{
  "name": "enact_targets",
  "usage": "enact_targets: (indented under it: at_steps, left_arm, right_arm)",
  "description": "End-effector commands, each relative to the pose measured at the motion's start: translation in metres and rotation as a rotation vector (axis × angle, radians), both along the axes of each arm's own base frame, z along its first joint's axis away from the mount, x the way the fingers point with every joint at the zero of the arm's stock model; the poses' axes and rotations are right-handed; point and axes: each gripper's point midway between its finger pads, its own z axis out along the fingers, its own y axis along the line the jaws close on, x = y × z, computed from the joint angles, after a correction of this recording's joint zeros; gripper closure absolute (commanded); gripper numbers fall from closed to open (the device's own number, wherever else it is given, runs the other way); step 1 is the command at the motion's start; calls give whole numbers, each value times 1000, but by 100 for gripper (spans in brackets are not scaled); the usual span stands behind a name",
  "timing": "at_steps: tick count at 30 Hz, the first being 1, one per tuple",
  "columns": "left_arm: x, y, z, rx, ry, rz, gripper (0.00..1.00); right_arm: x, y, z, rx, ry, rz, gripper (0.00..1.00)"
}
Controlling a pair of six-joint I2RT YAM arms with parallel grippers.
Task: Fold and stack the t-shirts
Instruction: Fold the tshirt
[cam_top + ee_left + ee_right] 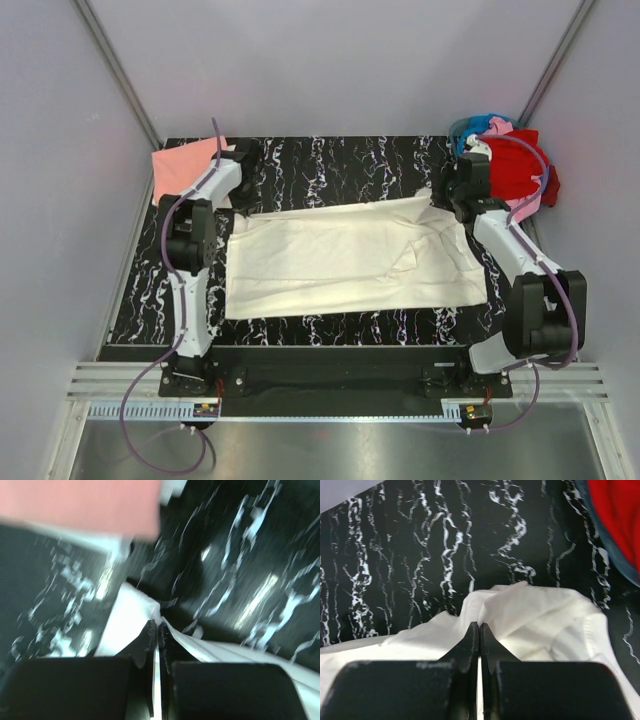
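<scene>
The cream t-shirt's far edge (pixel 340 207) runs taut from gripper to gripper, so my right gripper should keep drawing it toward the t-shirt's near edge (pixel 400 308) and then let it go.
The large cream t-shirt (pixel 350 260) lies spread across the middle of the black marbled table (pixel 340 160). My left gripper (pixel 236 205) is shut on its far left corner; the left wrist view shows the cloth (pixel 130 620) pinched between the fingertips (pixel 150 630). My right gripper (pixel 440 200) is shut on its far right corner, with cream cloth (pixel 530 615) bunched at the closed jaws (pixel 479 627). A salmon-pink t-shirt (pixel 180 165) lies at the far left corner, also in the left wrist view (pixel 80 502). A pile of red (pixel 525 170), pink and blue shirts sits at the far right.
Grey enclosure walls (pixel 60 150) surround the table. Purple cables (pixel 165 240) run along both arms. The red shirt (pixel 620 515) lies close to the right gripper's right. A metal rail (pixel 330 405) runs along the near edge.
</scene>
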Motion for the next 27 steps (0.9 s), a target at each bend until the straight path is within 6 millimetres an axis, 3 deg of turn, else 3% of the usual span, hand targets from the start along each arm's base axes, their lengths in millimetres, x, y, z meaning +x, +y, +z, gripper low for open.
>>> enact_targets:
  at_steps: [1, 5, 12, 16, 22, 27]
  left_arm:
    - [1, 5, 42, 41, -124, -52, 100]
    - [-16, 13, 53, 75, -146, -50, 100]
    - [-30, 13, 81, 133, -202, -69, 100]
    - [-41, 18, 95, 197, -216, -69, 100]
    - [-48, 20, 101, 252, -228, -80, 100]
    - [-48, 21, 102, 305, -208, -102, 100]
  right_arm:
    - [-16, -12, 6, 21, -21, -17, 100]
    - [-34, -17, 3, 22, -10, -38, 100]
    - [-50, -29, -6, -10, 29, -91, 100]
    - [-58, -50, -6, -48, 47, -177, 100]
    - [-60, -54, 4, -57, 24, -175, 100]
    - [-61, -53, -3, -59, 44, -169, 100]
